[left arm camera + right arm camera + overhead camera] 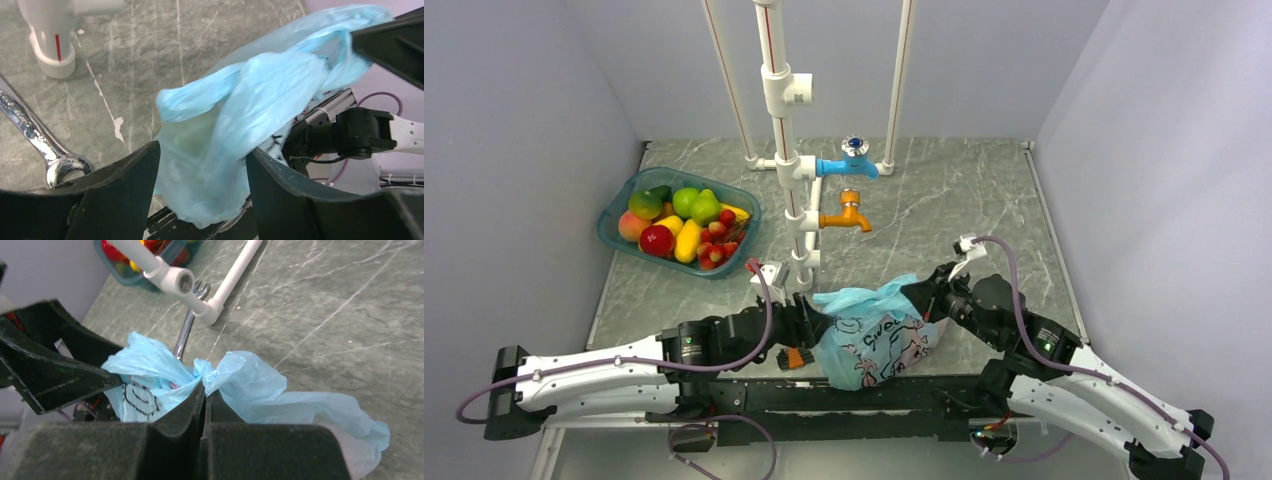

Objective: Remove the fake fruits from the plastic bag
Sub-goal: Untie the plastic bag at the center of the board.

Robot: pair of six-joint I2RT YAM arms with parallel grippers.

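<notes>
The bag's top (212, 375) is bunched shut in my right gripper. So my left gripper should hold the bag's side (834, 302) while my right gripper takes the bag's handle.
The light-blue plastic bag (876, 338) with dark cartoon print lies bulging at the table's near edge, between my two arms. My left gripper (814, 326) is at its left side. In the left wrist view its fingers (127, 182) stand wide apart and open, with loose bag plastic (235, 115) hanging in the gap. My right gripper (922, 296) is at the bag's upper right. In the right wrist view it (204, 385) is shut, pinching a crumpled edge of the bag (250, 380). The fake fruits are in the teal basket.
A teal basket (616, 212) holding several fruits stands at the back left. A white pipe stand (786, 160) with a blue tap (850, 160) and an orange tap (848, 213) rises behind the bag. A steel wrench (30, 131) lies near the pipe's foot.
</notes>
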